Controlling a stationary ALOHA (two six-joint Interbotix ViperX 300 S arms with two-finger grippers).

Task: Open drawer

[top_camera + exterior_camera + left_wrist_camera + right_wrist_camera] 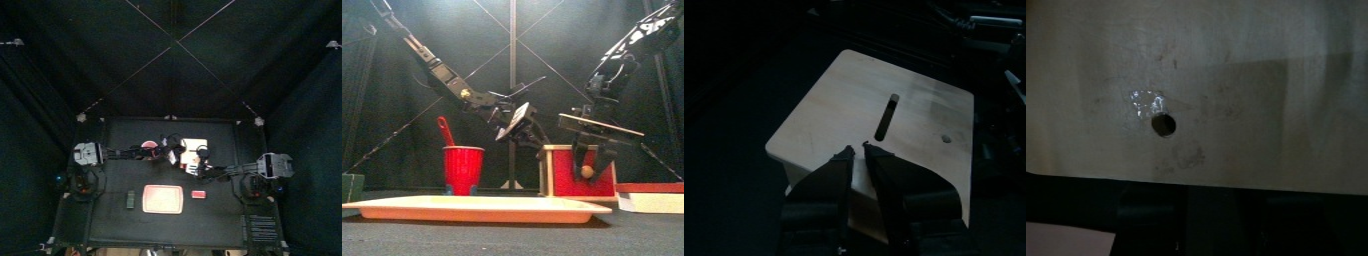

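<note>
My gripper is about to pull the knob. The drawer (193, 163) will slide straight out from under the pale top, because that top ends in a straight front edge (1200, 186).
The drawer (193, 146) is a small box with a pale top, standing at the table's back middle. In the front view its face (556, 172) is reddish with a small pale knob (587, 172). My right gripper (587, 165) hangs down in front of that face, jaws apart on either side of the knob; whether they touch it does not show. The right wrist view is filled by the pale top (1227, 90) and its round hole (1162, 125). My left gripper (858, 152) hovers nearly closed over the pale top (885, 110), holding nothing.
A rectangular pink tray (163, 198) lies in front of the drawer with a tiny red block (198, 194) beside it. A red cup (462, 168) with a red utensil stands left of the drawer. A dark green thing (352, 187) sits at the far left.
</note>
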